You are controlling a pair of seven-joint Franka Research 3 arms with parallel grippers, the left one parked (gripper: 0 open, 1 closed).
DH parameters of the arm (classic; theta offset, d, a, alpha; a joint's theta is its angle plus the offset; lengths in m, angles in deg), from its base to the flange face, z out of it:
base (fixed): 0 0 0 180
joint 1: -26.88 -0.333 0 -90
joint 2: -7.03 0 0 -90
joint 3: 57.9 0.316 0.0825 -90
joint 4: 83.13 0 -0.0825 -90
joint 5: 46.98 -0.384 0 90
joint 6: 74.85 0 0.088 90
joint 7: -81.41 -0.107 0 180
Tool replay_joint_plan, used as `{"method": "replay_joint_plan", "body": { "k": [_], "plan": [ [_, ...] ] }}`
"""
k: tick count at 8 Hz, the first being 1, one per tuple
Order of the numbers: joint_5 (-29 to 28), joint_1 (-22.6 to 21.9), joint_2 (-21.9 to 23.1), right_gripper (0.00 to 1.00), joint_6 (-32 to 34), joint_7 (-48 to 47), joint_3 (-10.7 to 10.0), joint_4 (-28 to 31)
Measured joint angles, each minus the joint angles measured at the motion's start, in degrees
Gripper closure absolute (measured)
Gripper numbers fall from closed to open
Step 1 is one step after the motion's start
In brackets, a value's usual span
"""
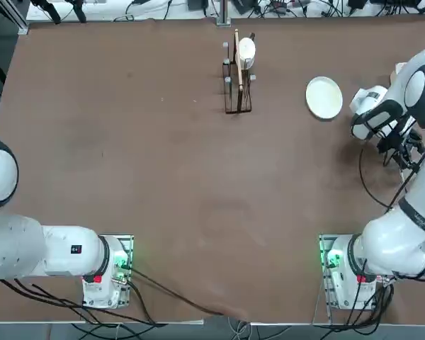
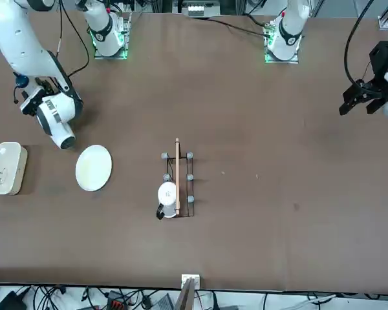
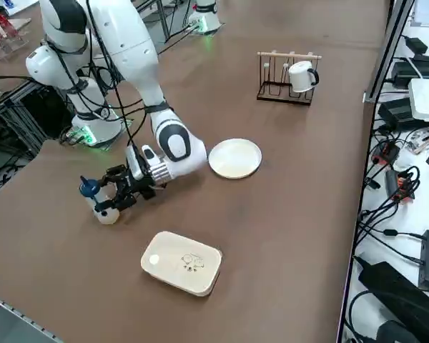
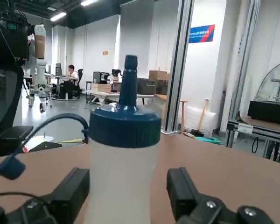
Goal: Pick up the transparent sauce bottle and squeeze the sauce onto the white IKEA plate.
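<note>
The small blue cap [image 4: 9, 168] hangs from a thin curved strap [image 4: 60, 118], so the cap will swing toward the plate when the robot tilts the transparent sauce bottle.
The transparent sauce bottle [image 3: 102, 209], pale and cloudy with a blue top, stands upright on the brown table near its right edge. My right gripper [image 3: 111, 193] is low at the bottle, open, with one finger on each side of it. In the right wrist view the bottle [image 4: 123, 154] fills the gap between the two black fingers [image 4: 72, 189], and a sliver of space shows on one side. The white IKEA plate [image 3: 234, 158] lies flat a short way beyond the gripper, also seen as the plate [image 1: 324, 97] from overhead and the plate [image 2: 94, 168] from the front.
A white rounded-rectangular dish [image 3: 182, 262] lies near the table's right edge, close to the bottle. A dark wire rack [image 1: 239, 74] holding a white mug [image 3: 300, 76] stands at the far middle of the table.
</note>
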Motion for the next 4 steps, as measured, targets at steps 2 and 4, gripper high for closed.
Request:
{"method": "replay_joint_plan", "body": {
  "k": [2, 4],
  "plan": [
    [1.53, 0.48, -0.59, 0.03, -0.55, -0.79, -0.01, 1.54],
    [2.01, 0.66, -0.73, 0.15, -1.24, -1.17, -0.03, 2.71]
  ]
}}
